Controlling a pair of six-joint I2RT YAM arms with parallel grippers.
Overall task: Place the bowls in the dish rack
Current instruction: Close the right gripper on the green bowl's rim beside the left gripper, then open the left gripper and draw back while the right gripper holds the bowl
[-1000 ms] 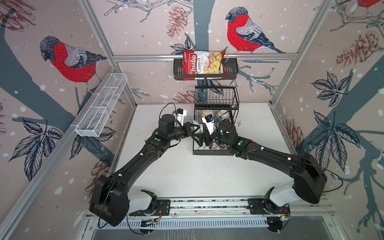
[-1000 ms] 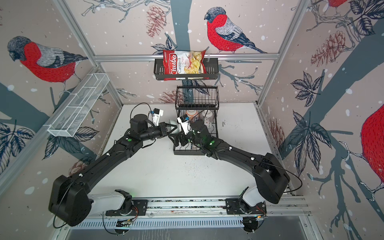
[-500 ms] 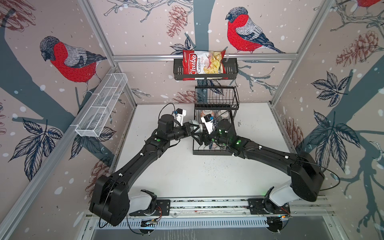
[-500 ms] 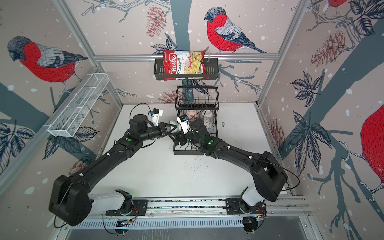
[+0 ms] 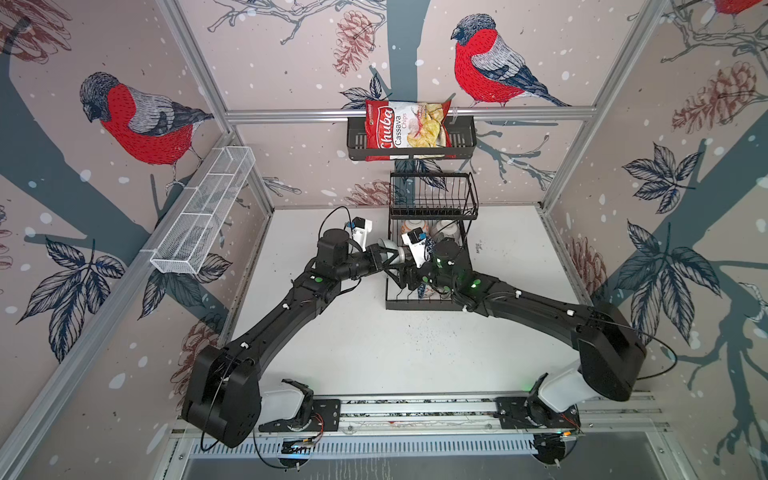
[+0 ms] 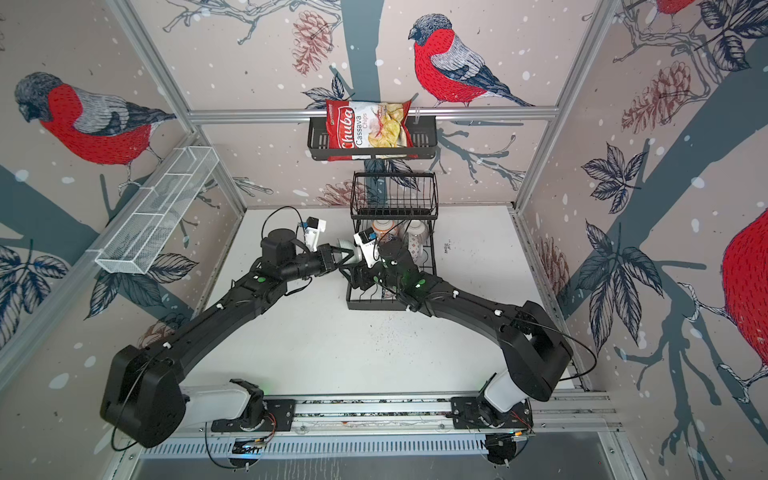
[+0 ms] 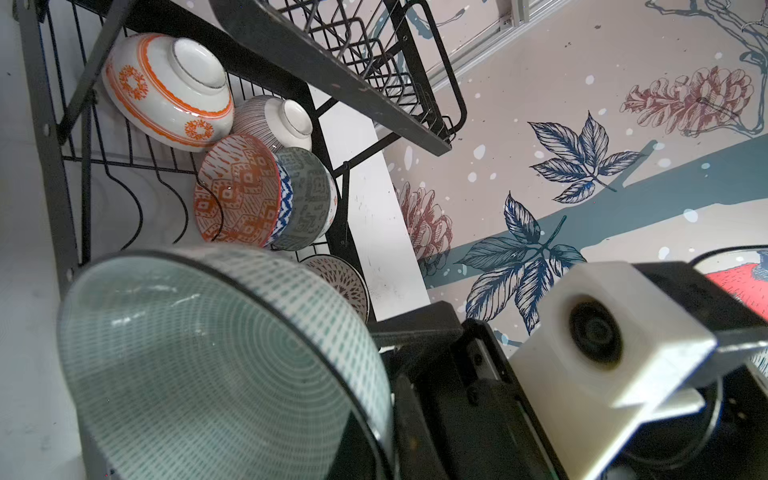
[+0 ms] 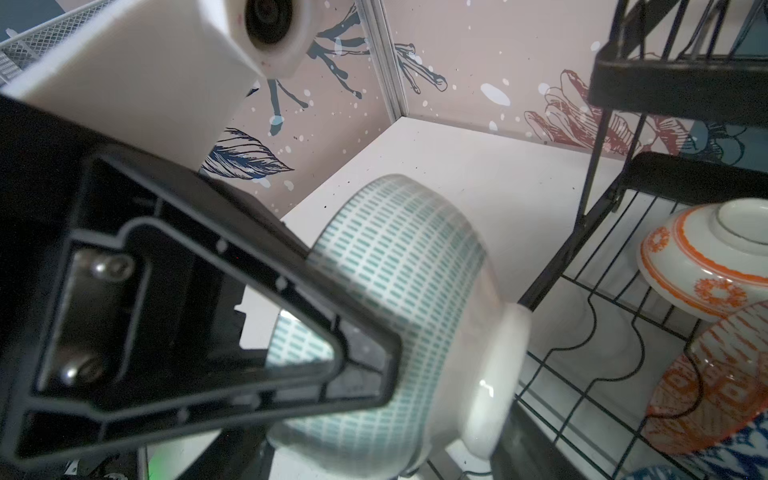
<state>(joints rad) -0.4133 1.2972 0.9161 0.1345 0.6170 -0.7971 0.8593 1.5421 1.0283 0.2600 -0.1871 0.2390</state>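
Note:
My left gripper should open, let go of the bowl's rim and move away before my right gripper, which is at the green-dashed bowl's rim too, loads the bowl.
A bowl with green dashes hangs on its side at the left edge of the dish rack. My left gripper is shut on its rim, one finger across the outside wall. My right gripper reaches in from the rack side, jaws either side of this bowl and mostly hidden by it. Inside the rack lie an orange floral bowl, a striped one and an orange-patterned one.
The rack's upper basket tier overhangs the back of the lower tier. A grey-green geometric bowl and a brown dotted one also sit in the rack. A chips bag fills the wall shelf; a white mesh basket hangs at left.
My right gripper has shifted left, closer to the held bowl, and its jaws have narrowed. The left arm and the bowl have stayed in place.

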